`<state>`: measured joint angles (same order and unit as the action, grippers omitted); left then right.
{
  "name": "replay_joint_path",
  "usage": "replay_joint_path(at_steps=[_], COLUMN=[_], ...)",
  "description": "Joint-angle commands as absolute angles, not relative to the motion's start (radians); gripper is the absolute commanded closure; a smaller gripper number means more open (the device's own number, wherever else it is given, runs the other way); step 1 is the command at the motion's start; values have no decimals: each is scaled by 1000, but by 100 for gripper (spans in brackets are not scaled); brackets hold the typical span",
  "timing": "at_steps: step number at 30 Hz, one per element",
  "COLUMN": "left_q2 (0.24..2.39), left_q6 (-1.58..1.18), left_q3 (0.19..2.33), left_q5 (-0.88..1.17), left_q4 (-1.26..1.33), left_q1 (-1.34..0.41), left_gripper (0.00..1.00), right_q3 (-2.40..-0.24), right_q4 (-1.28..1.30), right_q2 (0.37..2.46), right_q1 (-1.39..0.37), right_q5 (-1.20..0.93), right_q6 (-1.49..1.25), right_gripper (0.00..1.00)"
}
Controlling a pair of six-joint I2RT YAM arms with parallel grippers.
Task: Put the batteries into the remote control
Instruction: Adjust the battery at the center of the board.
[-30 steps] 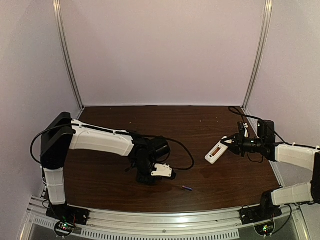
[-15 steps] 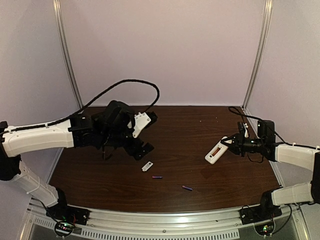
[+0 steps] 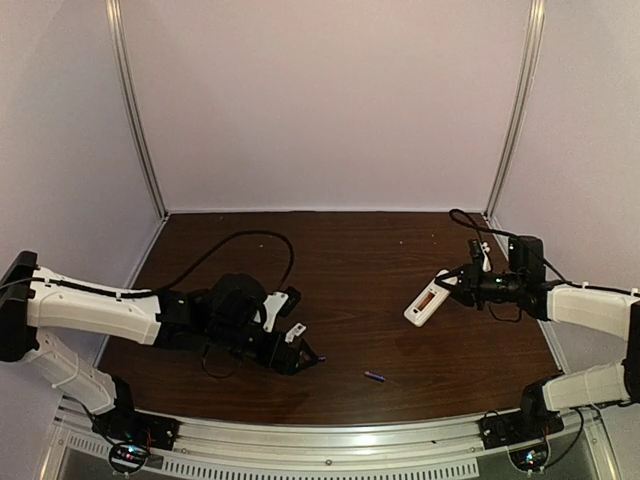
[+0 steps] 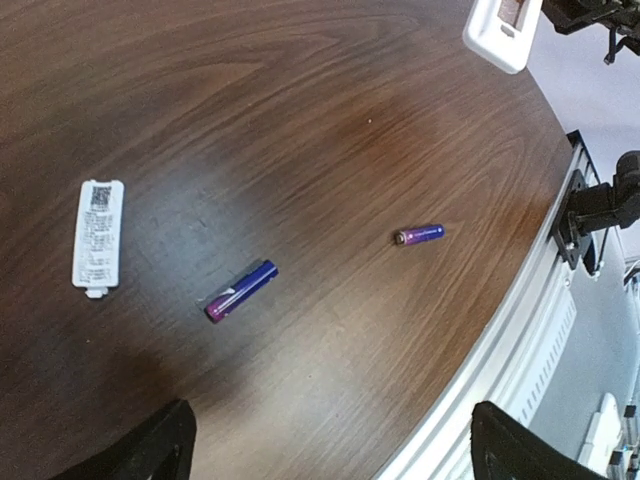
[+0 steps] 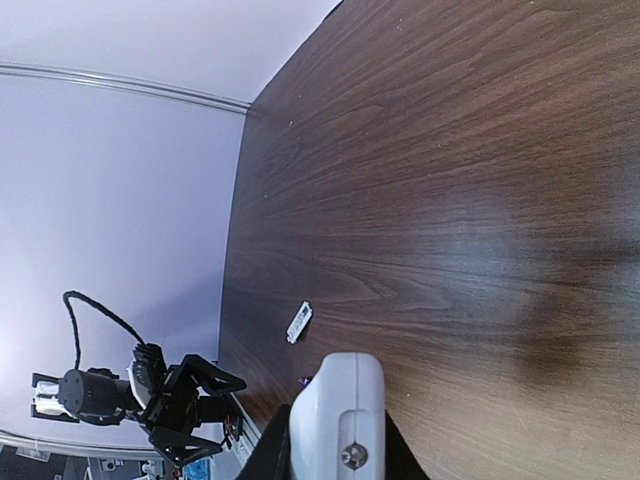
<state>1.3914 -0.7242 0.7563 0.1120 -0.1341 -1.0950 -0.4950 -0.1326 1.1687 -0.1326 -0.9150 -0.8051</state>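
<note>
My left gripper is open, and the nearer battery [image 4: 241, 290] lies at a slant across its opening. I should turn my left gripper to line up with the battery before it closes on its long sides [image 4: 247, 288].
Two bluish-purple batteries lie on the dark wood table: one [image 4: 241, 290] just ahead of my left gripper [image 4: 335, 450], the other [image 4: 419, 235] nearer the front rail, also seen from above [image 3: 374, 376]. My left gripper [image 3: 298, 352] hangs low over the table, open, with nothing between its fingers. The white remote control [image 3: 428, 298] is held above the table on the right, reddish compartment up, with my right gripper [image 3: 452, 284] shut on its end. In the right wrist view the remote control [image 5: 340, 415] fills the space between the dark fingers [image 5: 272, 452].
A small white cover piece [image 4: 98, 234] with a printed label lies flat to the left of the nearer battery, and shows in the right wrist view [image 5: 300, 321]. The metal front rail [image 4: 520, 330] runs close to the batteries. A black cable [image 3: 240, 238] loops behind the left arm.
My left arm has risen from just above the table to a low hover by the nearer battery, and its jaws have opened wide. The right gripper with the remote has shifted slightly left.
</note>
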Motion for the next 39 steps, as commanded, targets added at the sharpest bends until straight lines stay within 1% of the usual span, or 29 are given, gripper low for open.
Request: replay_joint_path(at_steps=[1, 7, 10, 11, 12, 13, 16, 17, 18, 22, 28, 32, 39], left_q2=[1429, 1531, 1545, 1552, 1562, 1574, 1615, 1622, 1624, 1641, 1695, 1727, 1741], left_q6=[-880, -945, -916, -898, -877, -859, -836, -838, -845, -869, -883, -892, -914], left_q3=[732, 711, 719, 738, 765, 799, 879, 894, 904, 908, 904, 909, 886], left_q5=[179, 253, 231, 212, 184, 153, 88, 77, 69, 93, 89, 81, 72], left_q4=[50, 149, 145, 112, 66, -2, -147, -170, -185, -190, -189, -155, -96], left_q1=[-1094, -1107, -1123, -1129, -1135, -1140, -1150, -1158, -1167, -1187, -1187, -1185, -1122], left_gripper=[3, 3, 2, 4, 7, 15, 40, 46, 50, 59, 60, 53, 52], right_q3=[-537, -556, -556, -556, -554, -555, -554, -556, -557, -559, -562, -560, -563], right_q4=[-184, -152, -148, -149, -151, -152, -152, -151, -147, -143, -137, -134, -122], right_q2=[1192, 1194, 1197, 1198, 1200, 1200, 1198, 1197, 1197, 1195, 1197, 1197, 1195], right_q1=[-162, -164, -164, -165, -165, -166, -166, -166, -166, -166, -166, -166, -167], right_q5=[-878, -871, -869, -869, -871, -871, -871, -871, -871, -873, -873, -871, -872], right_q6=[-825, -805, -798, -798, -798, -798, -800, -799, -798, -794, -788, -785, -775], right_gripper=[100, 100, 100, 100, 100, 100, 100, 100, 100, 100, 100, 100, 100])
